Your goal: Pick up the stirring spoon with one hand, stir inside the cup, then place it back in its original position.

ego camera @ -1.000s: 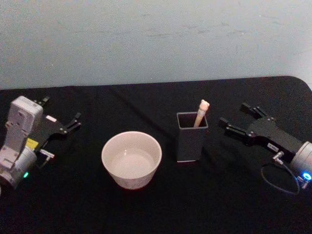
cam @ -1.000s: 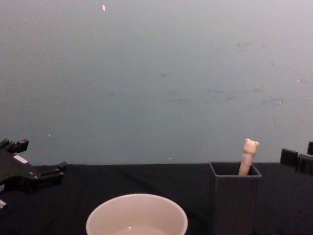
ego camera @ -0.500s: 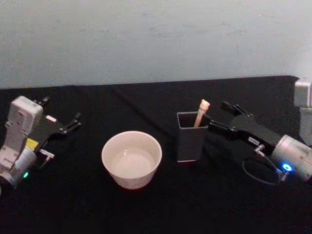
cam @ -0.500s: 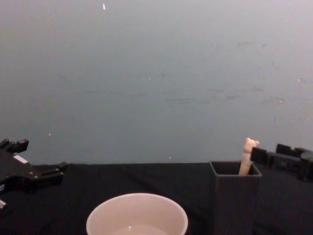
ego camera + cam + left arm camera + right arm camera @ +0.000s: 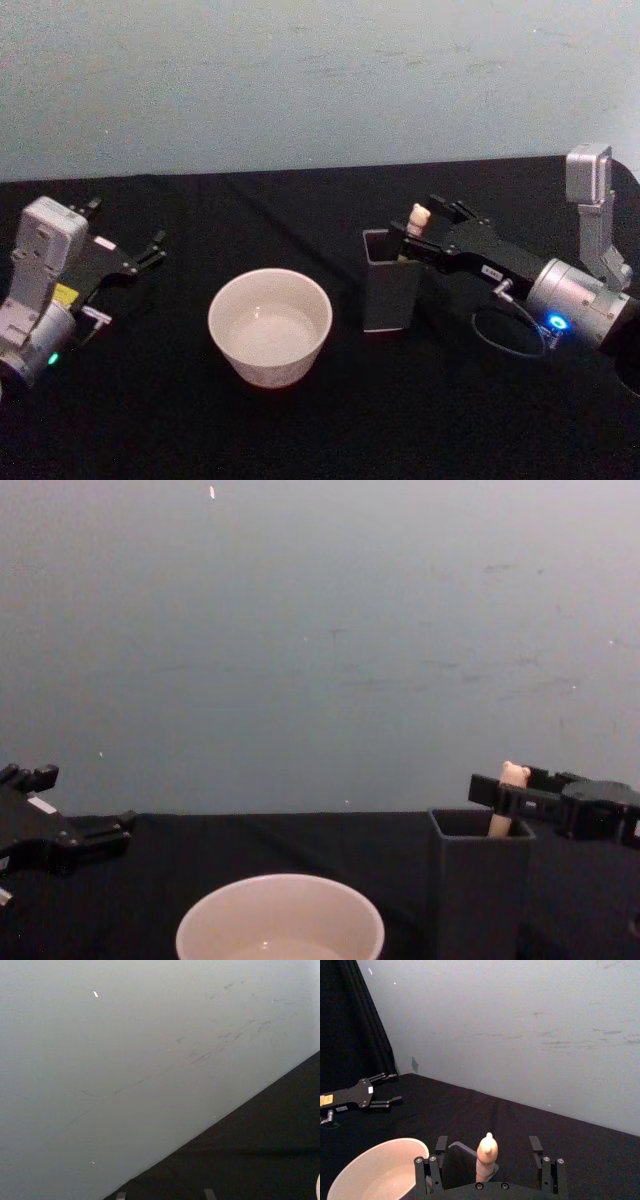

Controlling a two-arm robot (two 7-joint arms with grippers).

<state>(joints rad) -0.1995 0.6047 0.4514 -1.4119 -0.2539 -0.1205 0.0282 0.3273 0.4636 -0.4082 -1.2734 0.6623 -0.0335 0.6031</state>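
Note:
The stirring spoon (image 5: pixel 512 780) will slip out easily when I lift it, because its slim handle leans with a wide gap in the holder's opening (image 5: pixel 464 825).
The stirring spoon (image 5: pixel 417 218) stands in the dark grey square holder (image 5: pixel 389 291), its pale bear-head handle (image 5: pixel 513 775) sticking up above the rim; the bowl is hidden inside. My right gripper (image 5: pixel 420 229) is open at the holder's mouth. In the right wrist view its fingers (image 5: pixel 441 1144) stand on either side of the handle (image 5: pixel 487 1156) without touching it. The cream cup (image 5: pixel 270 325) sits to the left of the holder (image 5: pixel 479 885). My left gripper (image 5: pixel 126 223) rests open at the table's left side, far from the cup (image 5: pixel 280 922).
A black cloth (image 5: pixel 300 420) covers the table, with a pale wall (image 5: pixel 300 80) close behind its far edge. Open cloth lies in front of the cup and holder. The right arm's cable (image 5: pixel 510 340) loops just right of the holder.
My right gripper has moved left from beside the holder until its open fingers straddle the spoon handle. The left arm, cup, holder and spoon have stayed put.

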